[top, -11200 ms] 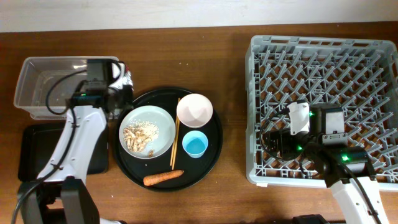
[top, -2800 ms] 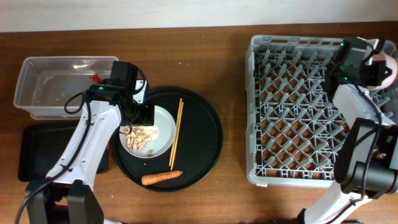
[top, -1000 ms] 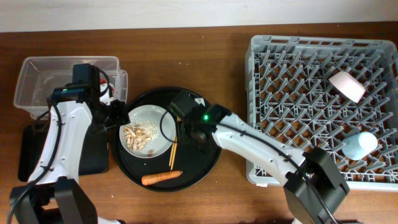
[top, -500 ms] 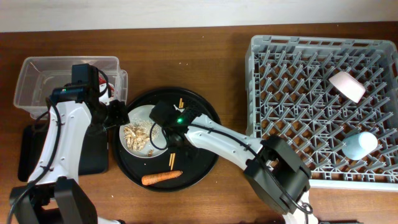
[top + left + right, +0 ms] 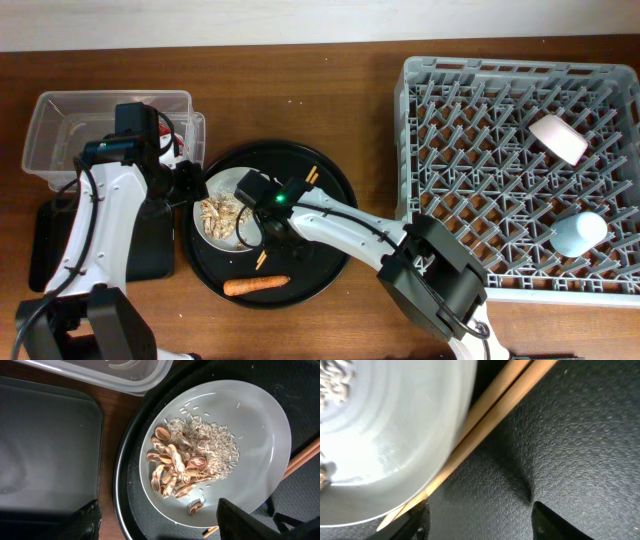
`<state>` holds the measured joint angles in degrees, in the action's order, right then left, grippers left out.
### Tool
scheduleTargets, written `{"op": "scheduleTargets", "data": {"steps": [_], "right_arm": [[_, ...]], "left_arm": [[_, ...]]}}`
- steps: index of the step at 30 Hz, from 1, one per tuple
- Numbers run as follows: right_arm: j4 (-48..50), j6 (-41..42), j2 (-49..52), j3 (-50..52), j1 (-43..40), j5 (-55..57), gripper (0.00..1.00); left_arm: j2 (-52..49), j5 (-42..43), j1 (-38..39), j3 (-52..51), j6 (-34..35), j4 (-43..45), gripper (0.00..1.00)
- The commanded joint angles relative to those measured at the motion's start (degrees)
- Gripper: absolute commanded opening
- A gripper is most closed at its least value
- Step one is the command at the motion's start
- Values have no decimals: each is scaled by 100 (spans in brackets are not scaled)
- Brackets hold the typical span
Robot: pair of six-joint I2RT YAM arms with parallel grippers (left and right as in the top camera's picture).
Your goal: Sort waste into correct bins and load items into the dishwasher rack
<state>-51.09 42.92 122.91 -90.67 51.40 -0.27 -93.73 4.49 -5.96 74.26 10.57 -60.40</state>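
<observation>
I should spread the chopsticks apart with my right gripper and take a chopstick by its far end [image 5: 313,174], because they lie close together against the plate's rim.
The pale plate [image 5: 243,181] with beige food scraps [image 5: 218,214] lies on the left of the round black tray [image 5: 330,250]. My left gripper [image 5: 188,185] hangs open over the plate's left rim [image 5: 250,435], the scraps [image 5: 175,465] just ahead of its fingers [image 5: 85,520]. My right gripper [image 5: 258,232] is low on the tray by the plate's right edge [image 5: 395,435], open, with the two wooden chopsticks [image 5: 495,415] slanting past its left finger [image 5: 412,522]. The chopsticks [image 5: 309,177] lie tilted. An orange carrot [image 5: 256,286] rests at the tray's front. The grey dishwasher rack [image 5: 470,180] holds a white cup [image 5: 558,138] and a light-blue cup [image 5: 578,233].
The clear tub [image 5: 80,135] stands at the far left, with the shallow black rectangular tray [image 5: 45,245] in front of it. My right arm [image 5: 360,235] stretches across the round tray from the rack's front left corner.
My right gripper has come down beside the plate, and the chopsticks have swung from upright to slanted. The carrot has shifted slightly left. My left arm is holding still.
</observation>
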Motion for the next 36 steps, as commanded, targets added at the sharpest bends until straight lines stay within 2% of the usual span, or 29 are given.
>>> {"op": "scheduleTargets", "data": {"steps": [1,7,13,20,23,28,31,33,36], "right_arm": [[-57,68,2,-302,-264,186,64],[466,199,4,-463,-1255,221,63],[634,361,203,-448,-1279,181,63],[369,413,498,-446,-1237,229,63],[-81,411,498,-446,-1237,267,64],[-85,409,498,-448,-1252,251,65],[-258,387,498,-442,-1187,-435,68],[-271,389,498,-439,-1126,-518,68],[-269,389,498,-439,-1130,-531,50]], "left_arm": [[98,59,-11,4,74,9,73],[98,61,-11,4,74,9,73],[98,61,-11,4,74,7,73],[98,61,-11,4,74,7,73],[98,61,-11,4,74,7,73],[98,59,-11,4,74,7,73],[98,59,-11,4,74,9,73],[98,59,-11,4,74,9,73],[98,61,-11,4,74,-13,73]]}}
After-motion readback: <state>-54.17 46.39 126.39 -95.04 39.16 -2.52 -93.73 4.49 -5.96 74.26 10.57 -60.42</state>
